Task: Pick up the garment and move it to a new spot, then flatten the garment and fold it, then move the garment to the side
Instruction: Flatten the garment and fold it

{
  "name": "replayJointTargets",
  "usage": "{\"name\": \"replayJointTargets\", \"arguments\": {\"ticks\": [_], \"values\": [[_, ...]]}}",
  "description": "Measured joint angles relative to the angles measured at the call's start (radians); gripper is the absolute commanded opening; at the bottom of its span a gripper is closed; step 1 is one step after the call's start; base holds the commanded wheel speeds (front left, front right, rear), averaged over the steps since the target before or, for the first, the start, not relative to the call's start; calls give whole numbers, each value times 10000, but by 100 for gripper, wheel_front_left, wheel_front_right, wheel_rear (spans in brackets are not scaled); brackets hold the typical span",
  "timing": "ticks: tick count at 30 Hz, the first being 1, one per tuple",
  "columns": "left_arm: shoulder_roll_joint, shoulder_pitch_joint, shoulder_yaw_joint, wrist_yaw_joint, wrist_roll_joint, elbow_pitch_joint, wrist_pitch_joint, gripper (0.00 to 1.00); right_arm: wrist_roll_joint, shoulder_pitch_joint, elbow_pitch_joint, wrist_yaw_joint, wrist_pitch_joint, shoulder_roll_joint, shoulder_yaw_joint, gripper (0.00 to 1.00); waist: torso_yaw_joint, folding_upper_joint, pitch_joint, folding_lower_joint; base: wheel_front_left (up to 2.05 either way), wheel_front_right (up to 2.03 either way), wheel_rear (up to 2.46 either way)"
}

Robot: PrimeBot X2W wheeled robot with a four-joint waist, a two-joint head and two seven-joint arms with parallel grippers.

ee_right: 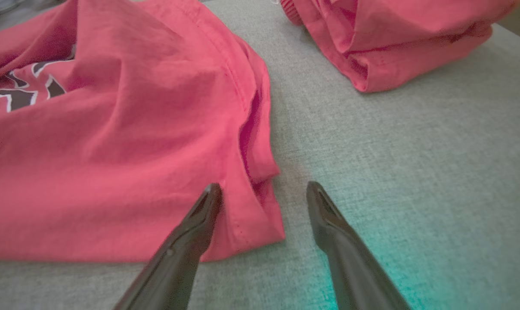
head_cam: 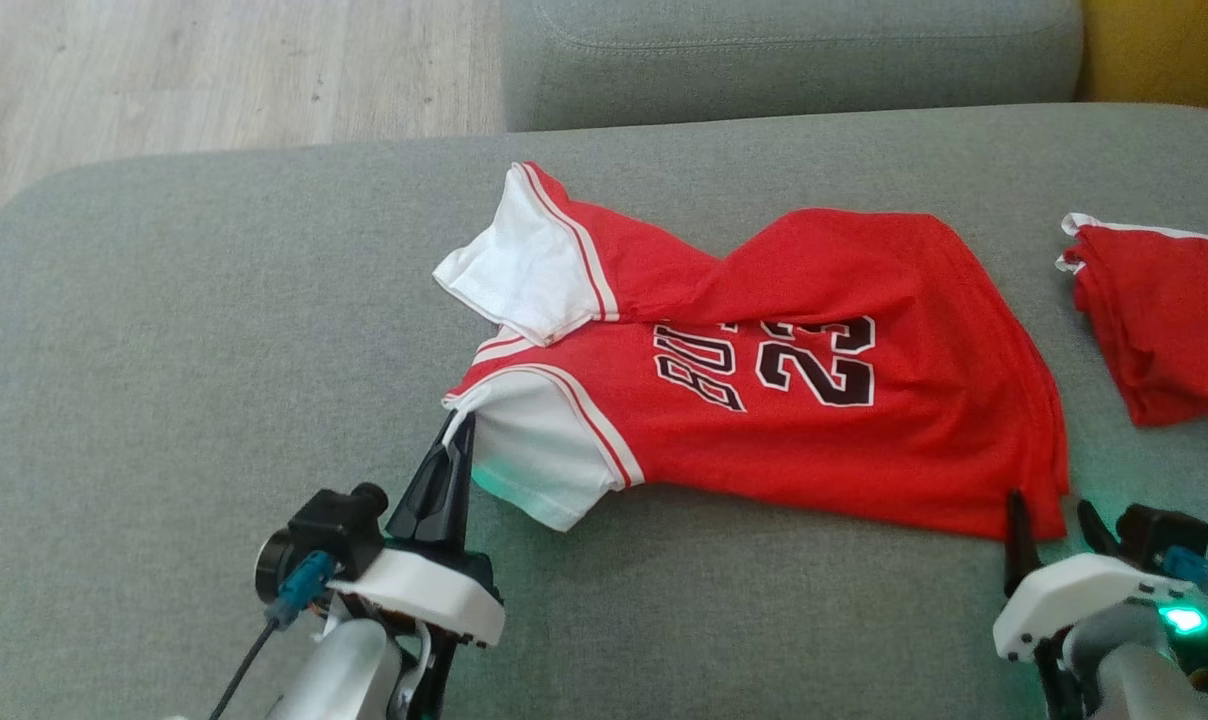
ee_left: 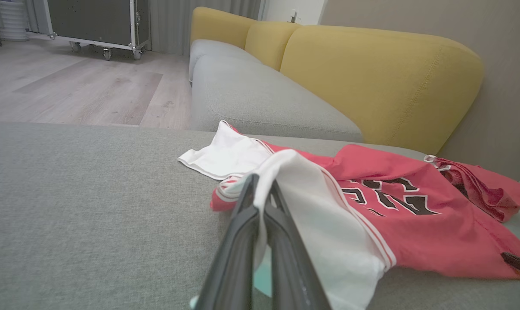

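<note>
The garment's far side (head_cam: 792,262) will drop open and show the rest of the black number print when I lift it, since a crease (head_cam: 738,320) cuts the print off.
The garment (head_cam: 814,440) is a red jersey with white sleeves and black number print, lying crumpled across the grey cushion (head_cam: 164,350). My left gripper (head_cam: 461,425) is shut on the edge of the near white sleeve, and the left wrist view shows the white cloth pinched between its fingers (ee_left: 262,185). Over at the garment's (ee_right: 113,150) near hem corner, my right gripper (head_cam: 1050,503) stands open. Its left finger rests over the red hem and its right finger over bare cushion, with the hem corner between them (ee_right: 263,186).
A second folded red piece (head_cam: 1164,320) lies at the right edge of the cushion, close to my right gripper. Another grey seat (head_cam: 794,60) and a yellow backrest (ee_left: 372,73) stand behind. Wood floor (head_cam: 164,70) lies to the far left.
</note>
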Motion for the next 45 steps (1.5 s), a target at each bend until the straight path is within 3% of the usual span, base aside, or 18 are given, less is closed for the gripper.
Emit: {"name": "replayJointTargets", "arguments": {"ticks": [7,9,15,20,27,32,36,40,42,45], "values": [[0,-2,0,0,2,-36,-65,0,-61,-663,721,0,12,-42,142,100,-8,0,124,0,0,0,0],[0,-4,6,0,2,-38,-75,0,27,-757,903,0,12,-81,424,0,-14,0,112,0,0,0,0],[19,3,151,96,0,-44,-77,0,899,-867,1114,0,-293,-79,1331,0,-93,0,-166,0,0,0,0],[88,40,445,92,-65,-253,-79,0,1494,-875,596,0,-481,-48,1967,0,-171,0,-480,0,0,0,0],[242,-91,1200,75,-949,-1254,104,0,1942,-1347,-1722,0,-376,-50,2790,0,-250,0,-1030,-1,0,0,0],[291,-1677,2084,221,-2077,-2625,1122,0,2107,-2377,-4025,0,-77,-102,3177,0,-235,0,-1334,0,0,0,0],[336,-2974,2337,435,-2489,-3227,2029,0,2128,-3314,-5079,0,104,-374,3620,0,-251,0,-1488,0,0,0,0],[403,-3733,2470,633,-2782,-3421,2857,0,2010,-3900,-5267,0,901,-554,3682,0,-313,0,-1591,0,0,0,0],[738,-3892,2188,545,-2782,-3409,3760,0,1921,-3921,-5233,0,1158,-642,3703,0,-350,0,-1632,0,0,0,0],[803,-3903,2236,625,-2943,-3482,3975,0,1820,-3923,-5338,0,1244,-679,3756,0,-398,0,-1641,0,0,0,0]]}}
